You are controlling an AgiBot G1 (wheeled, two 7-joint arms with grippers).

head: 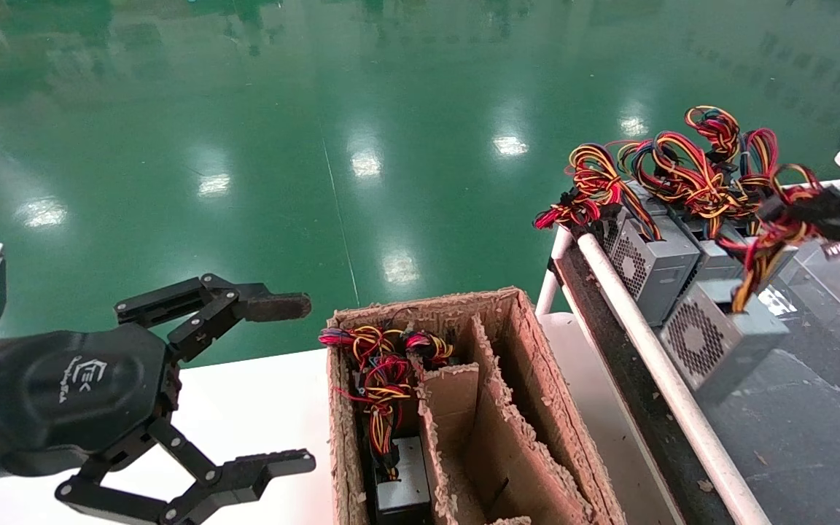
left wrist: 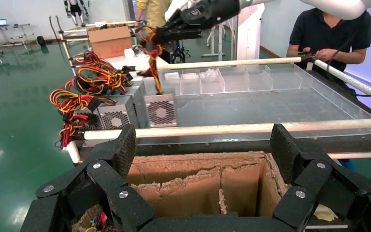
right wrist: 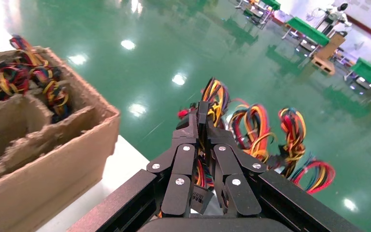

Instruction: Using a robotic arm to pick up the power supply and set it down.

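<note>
The hanging power supply points the same way as the row beside it, with its fan grille forward. So my right gripper should continue to lower it against the row until it stands upright.
My right gripper is shut on the red, yellow and black wire bundle of a grey power supply. The box hangs tilted, fan grille forward, just over the dark tray surface beside the white rail. In the left wrist view that power supply dangles from the right gripper next to two others. My left gripper stands open and empty at the left, over the white table, beside the cardboard box. From its wrist, the left gripper frames the box's open top.
The divided cardboard box holds another power supply with its wires in the left compartment. Three more supplies stand in a row behind the white rail. A clear tray lies beyond; a person stands behind it.
</note>
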